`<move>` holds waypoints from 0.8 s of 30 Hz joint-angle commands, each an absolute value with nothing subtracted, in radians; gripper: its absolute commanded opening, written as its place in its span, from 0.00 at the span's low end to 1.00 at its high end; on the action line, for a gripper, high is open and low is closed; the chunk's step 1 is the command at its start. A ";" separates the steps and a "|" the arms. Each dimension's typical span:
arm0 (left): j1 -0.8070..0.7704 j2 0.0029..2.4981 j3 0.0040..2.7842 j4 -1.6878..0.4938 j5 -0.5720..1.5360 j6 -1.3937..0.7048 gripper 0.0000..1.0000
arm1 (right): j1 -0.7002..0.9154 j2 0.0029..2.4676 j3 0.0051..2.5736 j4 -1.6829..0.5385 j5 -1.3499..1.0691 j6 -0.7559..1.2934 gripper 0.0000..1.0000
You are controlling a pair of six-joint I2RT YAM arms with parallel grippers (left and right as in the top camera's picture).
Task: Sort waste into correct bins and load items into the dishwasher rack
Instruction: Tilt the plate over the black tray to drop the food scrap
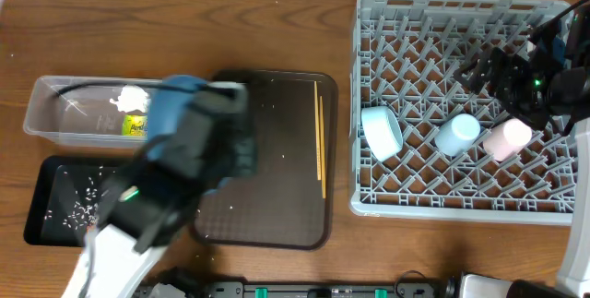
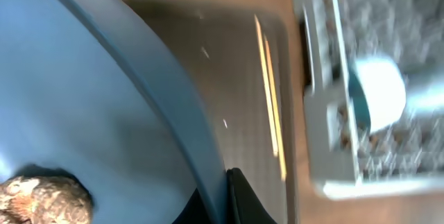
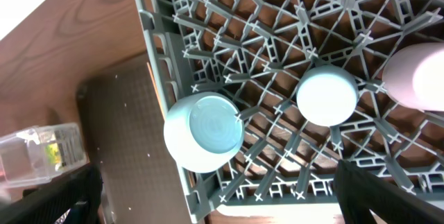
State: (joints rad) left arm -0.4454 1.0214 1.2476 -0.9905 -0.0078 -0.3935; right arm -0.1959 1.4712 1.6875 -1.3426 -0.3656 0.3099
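Observation:
The brown food lump (image 2: 45,200) is lying on the blue plate. My left gripper should therefore tip the plate over the black tray (image 1: 76,202) before it loads the plate into the rack.
My left gripper (image 2: 223,197) is shut on the rim of the large blue plate (image 2: 76,106), held tilted above the brown serving tray; it looks blurred in the overhead view (image 1: 177,104). A small brown food lump (image 2: 41,200) lies on the plate. The chopsticks (image 1: 321,146) lie on the tray's right side. The white-blue bowl (image 1: 381,132), light blue cup (image 1: 458,134) and pink cup (image 1: 508,137) sit in the grey rack (image 1: 442,208). My right gripper (image 3: 222,200) hangs open and empty above the rack. The carrot is out of view.
The clear tub (image 1: 55,113) holds the white wrapper (image 1: 129,100) and green-yellow packet (image 1: 135,127). The black tray (image 1: 46,196) holds scattered rice (image 1: 83,208). The brown serving tray (image 1: 277,215) lies between the bins and the rack.

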 commanded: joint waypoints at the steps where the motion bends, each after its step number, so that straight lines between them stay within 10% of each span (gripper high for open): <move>1: -0.307 0.894 1.255 -1.004 -0.034 -0.447 0.06 | -0.195 1.472 1.690 -1.343 -0.363 0.298 0.99; 24: 0.473 0.854 0.997 -0.943 0.344 -0.191 0.06 | -0.195 1.472 1.690 -1.351 -0.363 0.272 0.99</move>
State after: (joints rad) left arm 0.4160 0.8345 1.0405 -0.9897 0.1818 -0.2623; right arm -0.1959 1.4712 1.6875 -1.3464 -0.3656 0.2989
